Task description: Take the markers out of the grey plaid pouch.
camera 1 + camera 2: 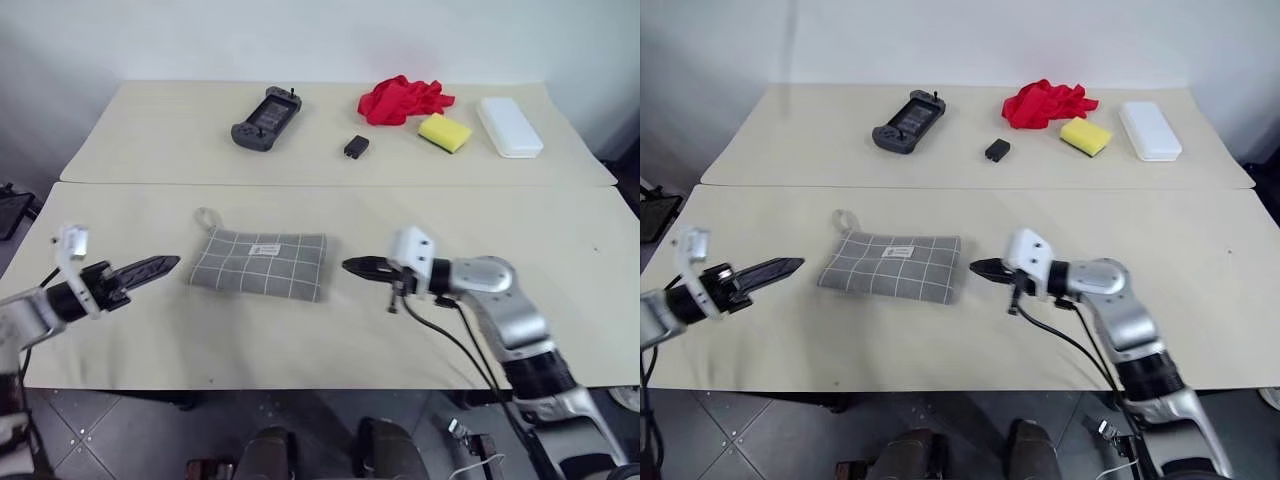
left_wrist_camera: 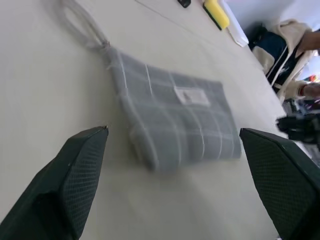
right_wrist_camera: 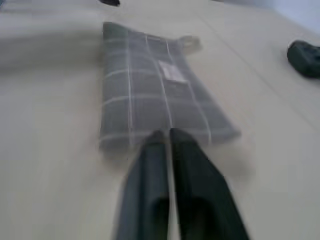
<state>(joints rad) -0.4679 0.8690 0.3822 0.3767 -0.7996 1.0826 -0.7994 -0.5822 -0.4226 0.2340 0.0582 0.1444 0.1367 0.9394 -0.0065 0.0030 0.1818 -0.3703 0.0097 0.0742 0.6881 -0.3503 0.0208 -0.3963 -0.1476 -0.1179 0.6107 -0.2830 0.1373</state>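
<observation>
The grey plaid pouch [image 1: 260, 264] is lying smooth and has straight edges [image 1: 266, 294], so I expect it to stay spread out like a panel when I pick it up by one end.
The grey plaid pouch [image 1: 260, 263] lies flat in the middle of the near table, its white label up and its loop [image 1: 205, 217] at the far left corner. My left gripper [image 1: 172, 264] hovers just left of the pouch and points at its left end. In the left wrist view its jaws stand wide open [image 2: 173, 130] with nothing between them. My right gripper [image 1: 352, 266] is just right of the pouch, apart from it by a small gap, and points at its right end. Its fingers [image 3: 166, 132] are shut and hold nothing. The markers are hidden.
On the far table lie a dark game controller [image 1: 266, 118], a small black box [image 1: 356, 147], a red cloth [image 1: 402, 100], a yellow sponge [image 1: 444, 132] and a white case [image 1: 509, 126]. A seam [image 1: 330, 185] separates the two tables.
</observation>
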